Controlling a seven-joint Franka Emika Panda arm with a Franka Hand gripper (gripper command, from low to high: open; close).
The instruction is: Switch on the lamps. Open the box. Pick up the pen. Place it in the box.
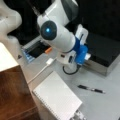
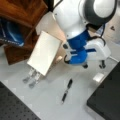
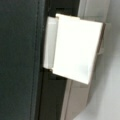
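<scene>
The white tab (image 3: pixel 77 48) is on the front edge of the shut lid. The lid (image 1: pixel 104 48) should swing up and stay standing when I lift the tab.
The black box (image 1: pixel 105 50) lies with its lid flat and shut at a front view's right, and its corner (image 2: pixel 107 102) fills a front view's bottom right. Its white label (image 2: pixel 98 77) sits on the front edge and covers only the middle of the wrist view (image 3: pixel 75 47). My gripper (image 2: pixel 93 66) hangs just above that label, open, with two dark fingertips (image 2: pixel 85 66) apart and nothing between them. The blue wrist (image 1: pixel 80 53) hides the fingers in a front view. The black pen (image 1: pixel 91 89) (image 2: pixel 67 90) lies on the grey table, apart from the gripper. I can make out no lamp.
A white notepad (image 1: pixel 57 97) (image 2: pixel 45 52) lies near the pen. A white cable (image 1: pixel 41 71) runs past it. Brown wooden furniture (image 1: pixel 12 92) (image 2: pixel 22 12) borders the table. A dark perforated board (image 2: pixel 15 107) lies at a front view's bottom left.
</scene>
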